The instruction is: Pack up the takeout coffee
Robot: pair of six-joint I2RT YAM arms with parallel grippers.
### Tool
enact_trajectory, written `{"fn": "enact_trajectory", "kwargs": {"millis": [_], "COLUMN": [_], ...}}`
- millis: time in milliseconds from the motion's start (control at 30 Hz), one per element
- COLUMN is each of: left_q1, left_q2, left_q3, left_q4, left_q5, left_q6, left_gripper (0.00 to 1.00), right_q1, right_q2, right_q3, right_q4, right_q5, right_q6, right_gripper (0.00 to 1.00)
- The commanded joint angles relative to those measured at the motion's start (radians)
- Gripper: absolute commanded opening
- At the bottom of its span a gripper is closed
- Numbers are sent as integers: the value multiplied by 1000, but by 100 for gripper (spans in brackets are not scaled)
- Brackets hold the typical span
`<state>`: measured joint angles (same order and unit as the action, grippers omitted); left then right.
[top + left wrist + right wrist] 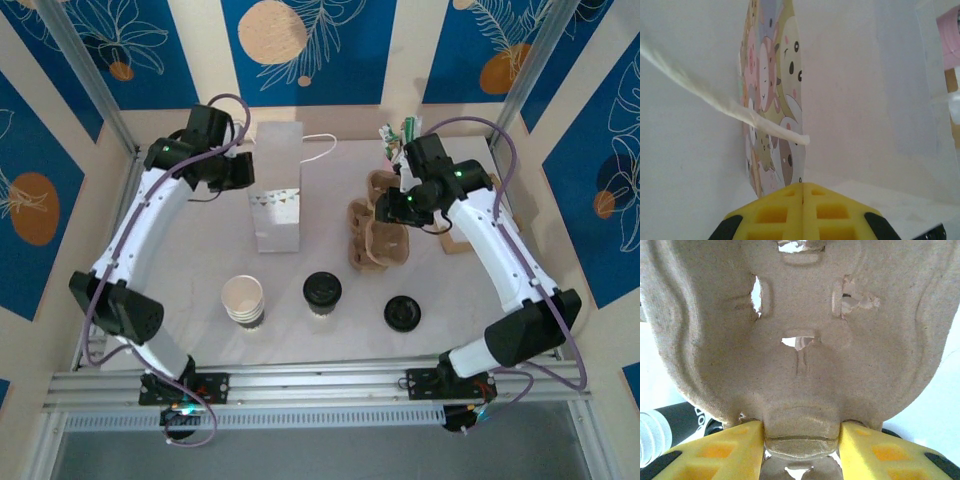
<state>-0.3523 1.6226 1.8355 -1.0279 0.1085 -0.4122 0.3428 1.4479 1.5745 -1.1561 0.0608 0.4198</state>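
My left gripper should keep turning the paper bag by its top edge (802,176) until the bag's front is close behind the coffee, as the space there (308,257) is clear.
The takeout coffee (322,292), a cream cup under a black lid, stands upright at the front middle of the table, apart from both grippers. My left gripper (238,172) is at the upper left edge of the standing white paper bag (276,195); its yellow fingers (785,212) are pressed together at the bag's cartoon-printed side fold (772,105), just below the white handle (765,122). My right gripper (386,208) is shut on a ridge of a brown pulp cup carrier (800,340), one finger (730,450) on each side.
A stack of lidless cream cups (243,300) stands left of the coffee. To its right lies a loose black lid (402,312). More pulp carriers (372,243) are piled right of the bag. Small packets (396,134) sit at the back wall.
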Motion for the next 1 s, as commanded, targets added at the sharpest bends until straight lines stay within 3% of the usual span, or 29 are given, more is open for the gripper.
{"fn": "enact_trajectory", "kwargs": {"millis": [0,233,567,800,967], "left_q1": [-23,-86,-214,-219,-219], "left_q2": [-82,-187,-224,-231,-221], "left_q3": [-71,-229,-293,-305,-304], "left_q4": [38,115,198,187,185], "left_q5": [11,8,-40,-78,-58], "left_q6": [-65,-158,-234,-211,-203], "left_gripper": [0,0,0,2,4], "right_q1": [-5,-7,-13,-18,41], "right_q2": [-43,-71,-80,-52,-90], "right_q3": [-11,1,57,-66,-176], "right_q4": [-36,-58,-71,-19,21], "right_q5": [-40,-47,-64,-40,-7], "right_q6": [8,3,-5,-36,-34], "right_gripper": [44,44,44,46,49]}}
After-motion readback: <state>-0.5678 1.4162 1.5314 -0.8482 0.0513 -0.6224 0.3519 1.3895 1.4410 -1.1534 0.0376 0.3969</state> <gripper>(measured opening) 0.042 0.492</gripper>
